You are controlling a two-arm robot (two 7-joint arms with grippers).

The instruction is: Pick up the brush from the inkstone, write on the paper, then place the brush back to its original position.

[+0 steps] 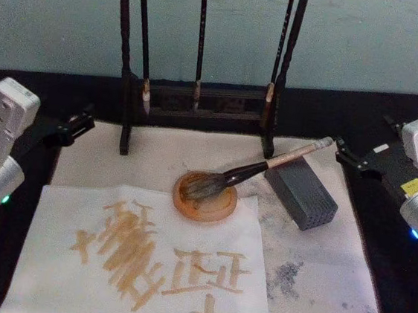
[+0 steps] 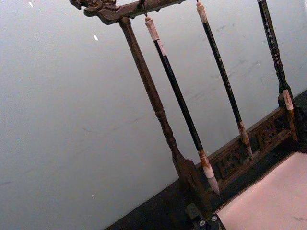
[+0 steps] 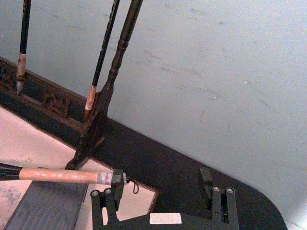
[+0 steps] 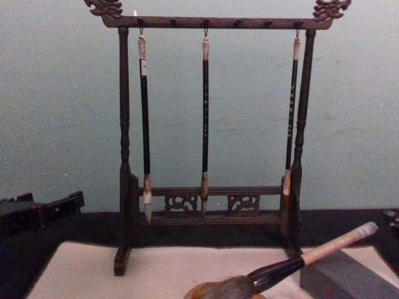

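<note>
My gripper will lift the brush, and the dark loop (image 3: 135, 186) will stay curled and stick out to the side, because it bows open at the brush handle's end (image 3: 125, 179).
The brush (image 1: 260, 166) lies slanted, its bushy head on the round orange-brown inkstone (image 1: 188, 208) and its pale handle propped on a grey block (image 1: 306, 196). In front of the inkstone lies the paper (image 1: 69, 276), which bears several brown written characters. My right gripper (image 1: 347, 155) hovers open just right of the handle's end. In the right wrist view its fingers (image 3: 108, 196) stand wide apart, one beside the brush (image 3: 62, 175), with nothing held. My left gripper (image 1: 76, 127) waits open at the mat's far left corner. The chest view shows the brush (image 4: 299, 261) low at the right.
A dark wooden brush rack (image 1: 200, 99) with three thin hanging brushes stands behind the inkstone, against a pale wall. A beige felt mat (image 1: 315, 287), smudged grey on the right, covers the black table. The rack (image 4: 206, 199) stands in the middle of the chest view.
</note>
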